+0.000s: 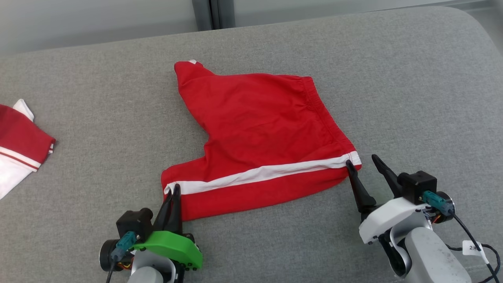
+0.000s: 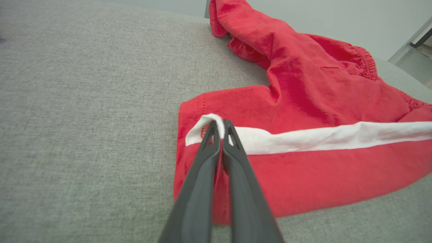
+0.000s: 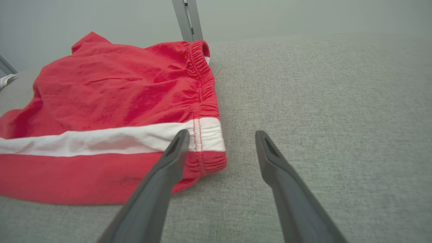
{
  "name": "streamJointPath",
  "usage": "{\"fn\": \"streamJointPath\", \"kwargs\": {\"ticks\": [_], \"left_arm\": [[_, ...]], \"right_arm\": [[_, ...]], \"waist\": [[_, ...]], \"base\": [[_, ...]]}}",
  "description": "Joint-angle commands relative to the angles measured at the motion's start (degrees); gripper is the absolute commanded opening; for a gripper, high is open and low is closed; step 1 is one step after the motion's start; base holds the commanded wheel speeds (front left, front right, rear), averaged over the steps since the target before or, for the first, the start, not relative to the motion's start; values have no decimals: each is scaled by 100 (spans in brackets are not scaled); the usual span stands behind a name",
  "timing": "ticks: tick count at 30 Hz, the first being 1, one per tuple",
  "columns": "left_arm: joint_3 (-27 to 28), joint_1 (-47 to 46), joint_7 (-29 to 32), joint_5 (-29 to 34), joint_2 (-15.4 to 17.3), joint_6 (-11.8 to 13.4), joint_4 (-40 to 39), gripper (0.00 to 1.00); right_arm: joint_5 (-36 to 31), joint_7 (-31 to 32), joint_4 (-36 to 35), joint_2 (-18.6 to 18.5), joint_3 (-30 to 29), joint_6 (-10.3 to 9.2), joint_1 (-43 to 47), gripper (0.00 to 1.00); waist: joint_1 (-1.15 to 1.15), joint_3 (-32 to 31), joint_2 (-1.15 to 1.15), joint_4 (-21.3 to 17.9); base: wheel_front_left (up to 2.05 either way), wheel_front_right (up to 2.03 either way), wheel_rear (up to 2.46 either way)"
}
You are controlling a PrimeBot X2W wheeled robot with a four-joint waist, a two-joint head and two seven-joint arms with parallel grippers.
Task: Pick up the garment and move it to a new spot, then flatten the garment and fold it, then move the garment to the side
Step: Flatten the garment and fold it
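Observation:
Another white stripe hidden under the garment's far edge (image 1: 259, 75) will come into view when I lift the garment's near side, because some white peeks out at the far leg hem (image 1: 193, 61).
The garment (image 1: 259, 133) is a pair of red shorts with a white side stripe, spread on the grey cushioned surface (image 1: 118, 98). My left gripper (image 1: 174, 189) is shut on the garment's leg hem at the white stripe, pinching a small fold of cloth (image 2: 216, 123). My right gripper (image 1: 362, 161) stands open at the waistband corner; one finger (image 3: 175, 152) lies over the waistband end of the stripe, the other rests on bare grey fabric beside the garment (image 3: 101, 111).
Another red and white piece of clothing (image 1: 19, 145) lies at the far left edge of the surface. A grey post (image 1: 212, 13) stands behind the back edge. Bare grey fabric stretches to the right of the shorts.

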Motion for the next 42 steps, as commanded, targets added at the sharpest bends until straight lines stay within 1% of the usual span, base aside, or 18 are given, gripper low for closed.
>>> {"fn": "streamJointPath", "kwargs": {"ticks": [1,9,10,11,12,13,20,23,29,32,36,40,42], "left_arm": [[-10,-68,-3,80,24,8,-33,0],[-93,-61,-4,106,24,32,-28,0],[-92,-62,-3,104,24,36,-25,0],[-94,-64,-3,97,24,37,-22,0],[-95,-66,-3,99,24,38,-19,0],[-92,-68,-3,99,24,41,-17,0],[-33,-39,-3,126,24,67,-52,0],[-3,-36,-3,189,24,52,-183,0],[198,-187,-3,441,24,-42,-864,0],[378,-325,-3,603,25,-155,-1302,0],[710,-710,-3,968,75,-348,-1873,0],[886,-1296,-3,1250,362,-487,-2273,0],[916,-1635,-3,1275,482,-517,-2383,0]], "right_arm": [[126,-27,105,-23,52,-6,-103,100],[645,-27,441,-158,403,-6,-450,100],[692,-27,456,-175,454,-6,-468,85],[747,-27,462,-204,523,-6,-487,46],[785,-27,455,-224,564,-6,-495,25],[818,-27,417,-259,614,-6,-506,0],[821,-27,89,-352,654,-6,-334,0],[800,-27,-64,-389,628,-6,-278,0],[851,-27,-678,-522,650,-7,-286,0],[969,-27,-1098,-629,687,-6,-443,0],[1254,-27,-1604,-901,844,-7,-727,0],[1637,-3,-1947,-1302,1078,-6,-1244,0],[1852,199,-2099,-1518,1180,-6,-1535,0]], "waist": [[0,19,0,19],[0,76,0,102],[0,79,0,109],[0,82,0,115],[0,83,0,119],[0,84,0,123],[0,47,0,113],[0,-25,0,116],[0,-294,0,118],[0,-473,0,90],[0,-738,0,22],[0,-921,0,-44],[0,-962,0,-66]], "base": [[0,0,0],[0,0,0],[0,0,0],[0,0,0],[0,0,0],[0,0,0],[0,0,0],[0,0,0],[0,0,0],[0,0,0],[0,0,0],[0,0,0],[0,0,0]]}}
